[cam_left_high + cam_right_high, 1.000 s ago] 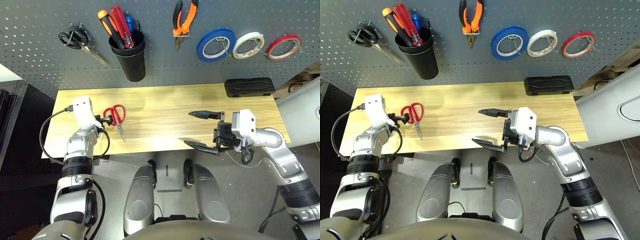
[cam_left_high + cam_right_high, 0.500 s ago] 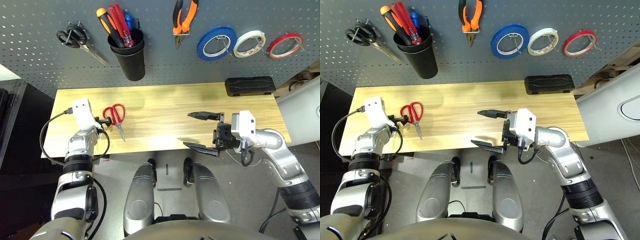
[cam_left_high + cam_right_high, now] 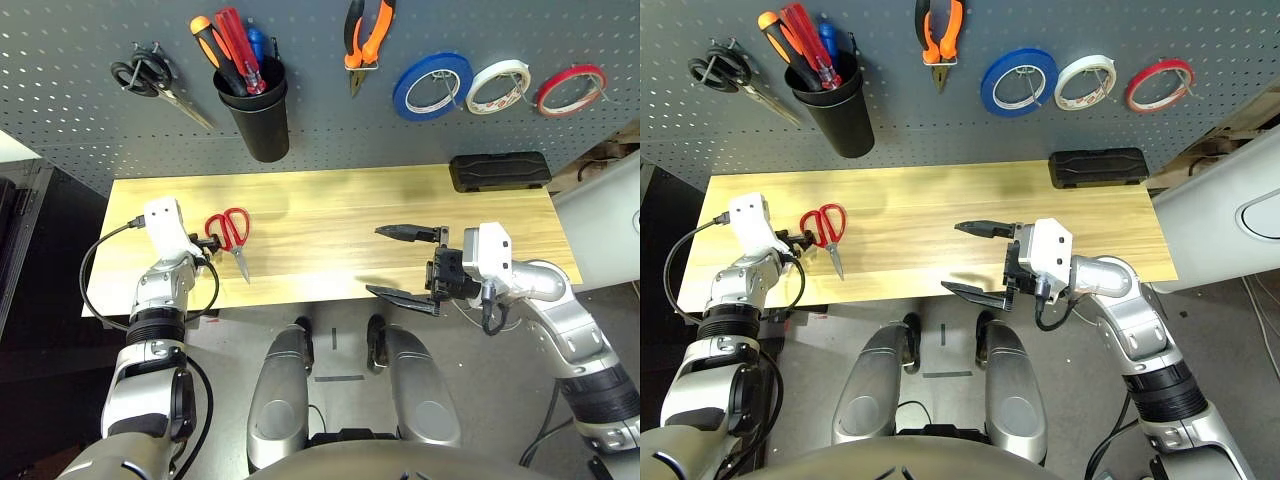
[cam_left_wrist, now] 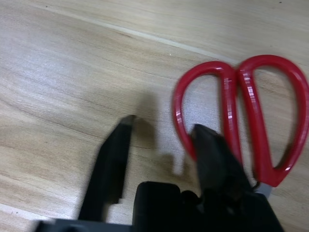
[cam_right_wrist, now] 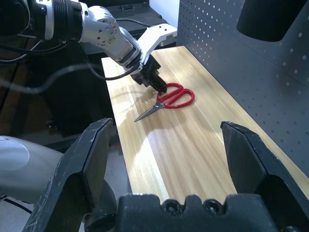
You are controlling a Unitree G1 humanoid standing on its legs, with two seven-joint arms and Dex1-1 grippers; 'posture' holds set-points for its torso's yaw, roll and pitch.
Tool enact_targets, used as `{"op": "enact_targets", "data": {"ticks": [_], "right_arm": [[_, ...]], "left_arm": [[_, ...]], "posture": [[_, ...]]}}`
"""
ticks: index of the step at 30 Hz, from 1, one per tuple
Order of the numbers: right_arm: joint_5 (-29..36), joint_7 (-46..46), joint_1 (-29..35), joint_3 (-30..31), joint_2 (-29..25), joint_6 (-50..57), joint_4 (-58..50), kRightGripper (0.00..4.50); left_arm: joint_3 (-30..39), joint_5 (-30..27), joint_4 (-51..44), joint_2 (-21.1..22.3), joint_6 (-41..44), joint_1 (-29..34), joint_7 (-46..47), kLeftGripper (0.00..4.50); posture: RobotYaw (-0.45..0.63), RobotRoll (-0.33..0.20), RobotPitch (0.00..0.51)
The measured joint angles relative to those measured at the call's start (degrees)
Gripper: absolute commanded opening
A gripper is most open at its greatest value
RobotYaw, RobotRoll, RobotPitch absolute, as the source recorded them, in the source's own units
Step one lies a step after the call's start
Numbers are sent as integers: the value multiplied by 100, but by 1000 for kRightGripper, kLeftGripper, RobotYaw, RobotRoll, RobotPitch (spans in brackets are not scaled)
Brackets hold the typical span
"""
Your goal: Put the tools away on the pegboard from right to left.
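Note:
The red-handled scissors (image 3: pixel 234 240) will stay closed when I pick them up by one loop, because the loops touch and the blades (image 3: pixel 243 265) are shut.
Red-handled scissors (image 3: pixel 231 230) lie flat on the left of the wooden table (image 3: pixel 330 215), blades pointing to the front edge. My left gripper (image 3: pixel 213 243) is at their handles. In the left wrist view its fingers stand apart around the rim of one red loop (image 4: pixel 231 111), one finger (image 4: pixel 212 154) against it. My right gripper (image 3: pixel 398 262) hovers wide open over the table's front right, holding nothing. On the pegboard (image 3: pixel 330 130) hang the red tape ring (image 3: pixel 569 91) and orange-and-black pliers (image 3: pixel 367 38). A red-handled screwdriver (image 3: pixel 238 50) stands in the black cup (image 3: pixel 257 115).
Black-handled scissors (image 3: pixel 150 80) hang at the pegboard's left. Blue tape (image 3: pixel 431 87) and white tape (image 3: pixel 497 89) hang between the pliers and the red ring. A black box (image 3: pixel 498 172) sits at the table's back right.

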Motion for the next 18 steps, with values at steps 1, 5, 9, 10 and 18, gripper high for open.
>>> {"op": "enact_targets", "data": {"ticks": [1,5,9,10,18], "right_arm": [[2,0,-1,0,0,0,0,4500],[9,0,-10,-2,0,0,0,4500],[10,1,-20,-3,0,0,1,4500],[10,1,-20,-3,0,0,1,4500],[8,21,-126,-2,14,-13,72,4500]], "left_arm": [[0,0,3,0,2,1,8,1240],[8,0,-5,8,12,13,20,31],[13,-2,-71,5,27,52,19,31],[19,-4,-93,0,33,65,19,31],[161,-124,-603,-107,306,217,69,31]], "posture": [[-69,0,345],[-67,0,345],[-62,0,341],[-59,0,339],[-47,0,322]]}}
